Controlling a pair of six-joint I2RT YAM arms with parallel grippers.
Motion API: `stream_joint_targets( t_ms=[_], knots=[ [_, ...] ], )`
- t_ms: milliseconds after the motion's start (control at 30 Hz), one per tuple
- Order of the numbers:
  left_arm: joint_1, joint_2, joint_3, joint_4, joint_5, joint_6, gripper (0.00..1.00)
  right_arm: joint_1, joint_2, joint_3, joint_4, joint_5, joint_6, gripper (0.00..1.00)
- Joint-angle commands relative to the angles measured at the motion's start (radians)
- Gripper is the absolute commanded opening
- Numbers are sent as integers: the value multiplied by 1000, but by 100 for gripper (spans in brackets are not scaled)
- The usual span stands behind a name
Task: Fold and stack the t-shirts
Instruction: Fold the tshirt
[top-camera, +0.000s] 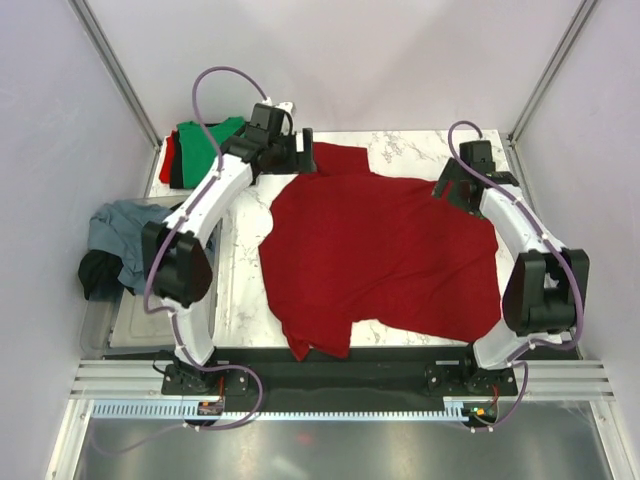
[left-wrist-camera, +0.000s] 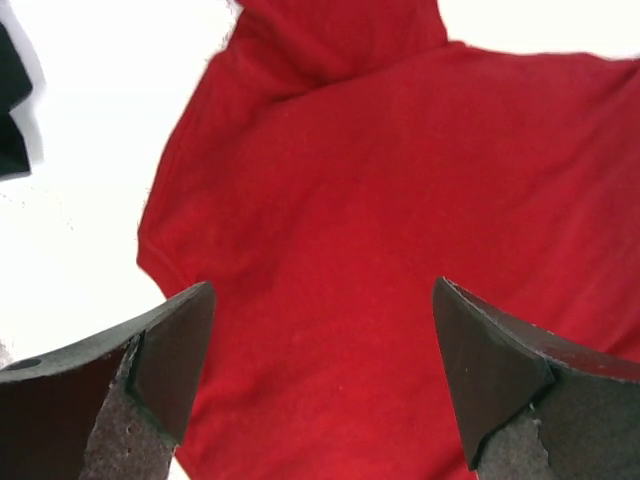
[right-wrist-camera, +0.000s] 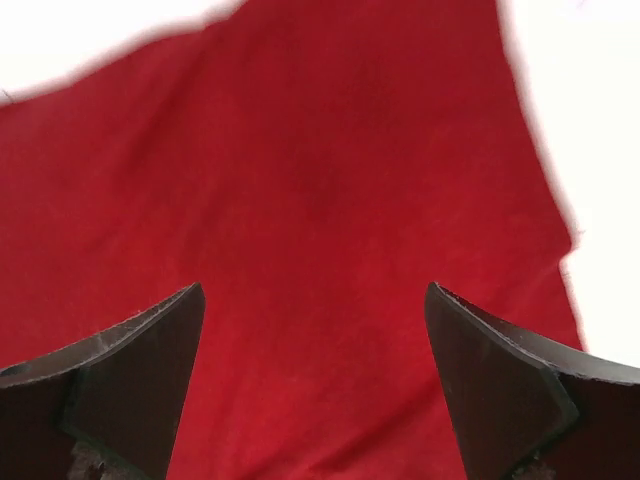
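Observation:
The dark red t-shirt's near sleeve hangs over the table's (top-camera: 322, 337) near edge, so next I bring my left gripper back and grab the sleeve's corner (top-camera: 300, 353) before folding.
The dark red t-shirt (top-camera: 380, 255) lies spread over the middle of the marble table, one sleeve bunched at the far edge and a corner hanging over the near edge. It fills the left wrist view (left-wrist-camera: 400, 200) and the right wrist view (right-wrist-camera: 320, 180). My left gripper (top-camera: 303, 155) is open and empty above the shirt's far left edge. My right gripper (top-camera: 447, 188) is open and empty above its far right edge. A folded stack with a bright green shirt (top-camera: 208, 148) over black and red ones sits at the far left corner. A grey-blue shirt (top-camera: 118, 232) and a black shirt (top-camera: 97, 272) lie in the tub.
A clear plastic tub (top-camera: 135, 325) stands on the table's left side. The marble table (top-camera: 240, 290) shows between the tub and the red shirt. Metal frame posts rise at both far corners.

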Motion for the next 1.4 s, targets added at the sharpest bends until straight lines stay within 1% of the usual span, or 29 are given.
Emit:
stream_joint_targets(
  t_ms=[0,100,200,267,367,500,533,600,633,667,700,733,800,833,900,933,1000,1067,1133,1167,1200,1233,1267,1300,1333,1367],
  knots=[
    [-3,-61,-206,53,6,-62,95,-8,85,-51,54,-184,33,98],
    [-1,-68,-320,123,32,-87,95,-16,161,-11,48,-180,35,98],
    [-6,-33,-359,176,78,-114,94,-23,258,62,29,-172,24,98],
    [-6,15,-359,191,83,-134,94,-25,335,124,9,-155,11,98],
    [-4,76,-344,194,72,-150,94,-28,433,200,-11,-126,-8,98],
    [4,122,-330,194,17,-182,94,-29,565,323,-23,-105,-35,98],
    [8,129,-330,194,4,-202,94,-31,624,395,-40,-106,-37,98],
    [14,152,-310,193,-6,-216,93,-34,685,473,-61,-121,-43,98],
    [17,159,-301,193,-12,-228,93,-36,735,549,-66,-128,-43,98],
    [19,168,-289,194,-13,-231,93,-36,757,588,-69,-135,-42,98],
    [20,182,-258,187,-14,-233,93,-36,780,628,-98,-140,-42,98],
    [25,188,-238,180,-10,-231,93,-36,816,710,-118,-137,-42,98],
    [28,195,-163,156,-13,-223,93,-36,838,777,-167,-140,-42,98],
    [31,192,-139,138,-11,-211,93,-36,826,802,-172,-146,-37,98],
    [30,182,-70,113,-5,-199,93,-36,792,797,-173,-170,-40,98],
    [28,160,-53,89,1,-190,93,-34,748,788,-172,-177,-43,98],
    [22,112,-45,71,1,-184,93,-34,699,780,-179,-190,-52,98],
    [4,23,-58,50,-23,-173,94,-36,621,777,-187,-204,-68,98],
    [-22,-46,-100,33,-40,-159,94,-36,534,765,-215,-206,-71,98],
    [-33,-115,-123,15,-48,-153,94,-36,495,750,-224,-192,-63,98],
    [-45,-159,-182,9,-52,-148,94,-36,455,721,-234,-174,-54,98],
    [-73,-199,-219,-1,-51,-141,94,-36,368,646,-239,-152,-45,98],
    [-90,-286,-308,-14,-52,-139,94,-36,320,597,-247,-99,-14,98],
    [-110,-330,-362,-19,-63,-142,94,-36,268,539,-256,-73,-3,98],
    [-149,-371,-417,-21,-75,-156,94,-36,160,404,-255,-47,10,98],
    [-173,-420,-474,-22,-74,-160,94,-37,106,330,-255,8,23,98]
  ],
)
